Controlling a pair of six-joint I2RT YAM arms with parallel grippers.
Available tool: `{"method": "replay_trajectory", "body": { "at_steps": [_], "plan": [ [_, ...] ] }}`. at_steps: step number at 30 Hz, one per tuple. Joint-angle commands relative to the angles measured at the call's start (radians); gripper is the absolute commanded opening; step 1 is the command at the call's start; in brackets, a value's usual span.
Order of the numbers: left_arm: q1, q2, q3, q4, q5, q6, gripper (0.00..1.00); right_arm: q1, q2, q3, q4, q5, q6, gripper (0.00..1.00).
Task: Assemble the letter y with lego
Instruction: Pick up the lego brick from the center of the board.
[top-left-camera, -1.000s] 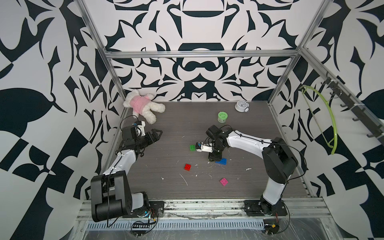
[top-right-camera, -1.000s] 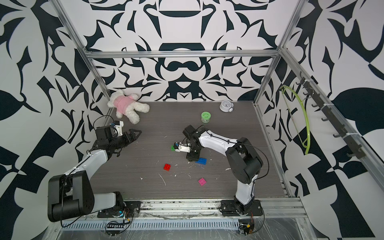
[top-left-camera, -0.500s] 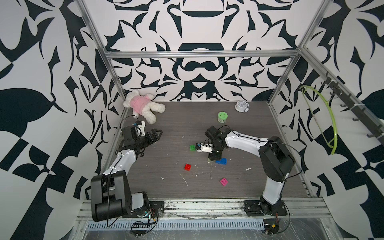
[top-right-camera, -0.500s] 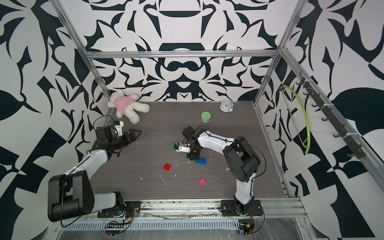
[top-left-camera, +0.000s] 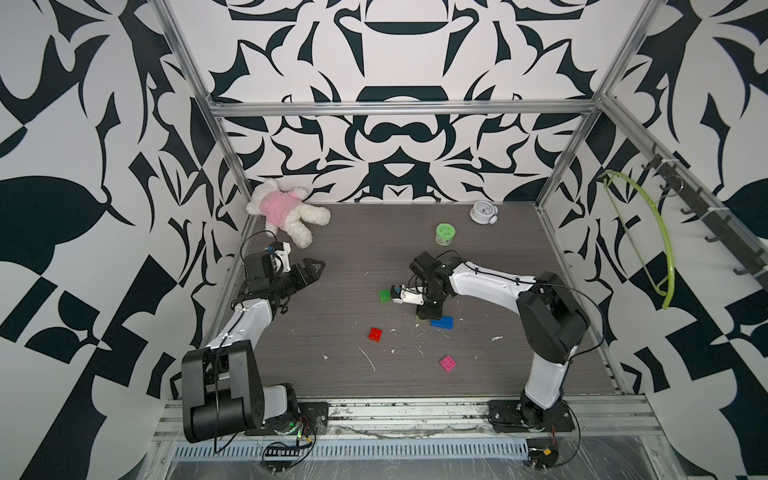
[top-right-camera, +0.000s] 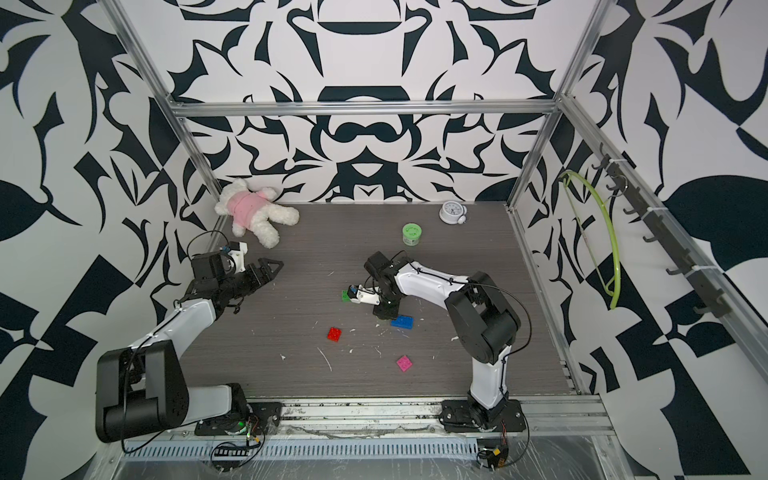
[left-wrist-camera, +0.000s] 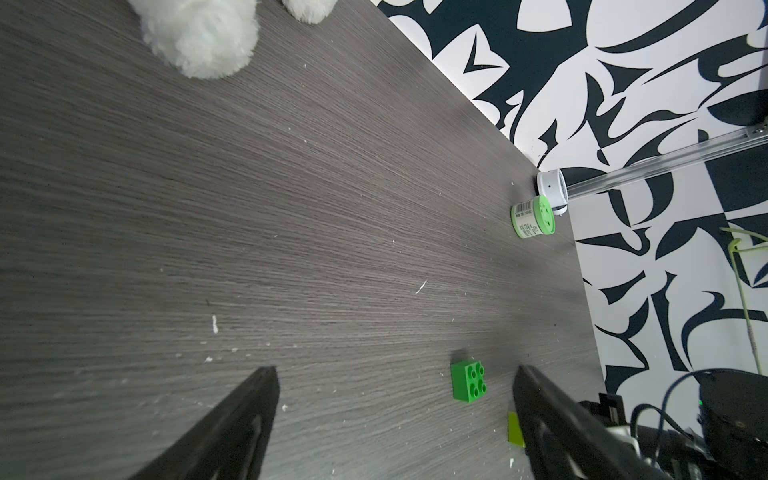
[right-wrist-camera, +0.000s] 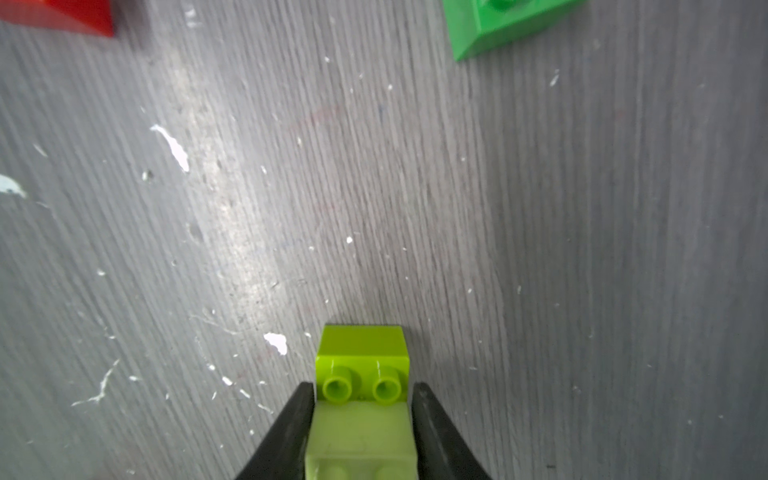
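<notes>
The robot's right gripper is busy with the lime bricks and the green brick is lying loose, so next the left gripper comes in and steadies the green brick.
My right gripper points down at the table and is shut on a lime lego brick. A second lime brick sits right in front of that one, its studs facing the camera. In both top views this gripper stands just beside the blue brick. The green brick, the red brick and the pink brick lie loose on the table. My left gripper hovers open and empty at the left. No letter y is assembled.
A plush bear lies in the back left corner. A round green tub and a small white clock stand at the back. A lime hanger hangs on the right wall. White scraps litter the dark table.
The right gripper's jaws have closed in on the lime brick while the arm stayed almost in place. The left arm has not moved.
</notes>
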Motion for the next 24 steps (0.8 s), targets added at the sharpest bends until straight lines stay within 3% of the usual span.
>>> {"method": "replay_trajectory", "body": {
  "at_steps": [1,12,21,24],
  "plan": [
    [0.004,0.008,-0.020,0.003,0.015,0.003,0.94,0.006,0.002,0.001,-0.009,0.005,-0.006,0.42],
    [0.003,0.018,-0.033,0.028,0.042,-0.022,0.91,0.007,-0.022,0.030,-0.013,-0.004,-0.024,0.36],
    [-0.084,0.094,-0.107,0.251,0.159,-0.246,0.88,0.007,0.003,0.194,-0.061,-0.069,-0.164,0.35],
    [-0.128,0.150,-0.083,0.270,0.182,-0.273,0.82,0.006,0.062,0.295,-0.110,-0.093,-0.223,0.35]
  ]
}}
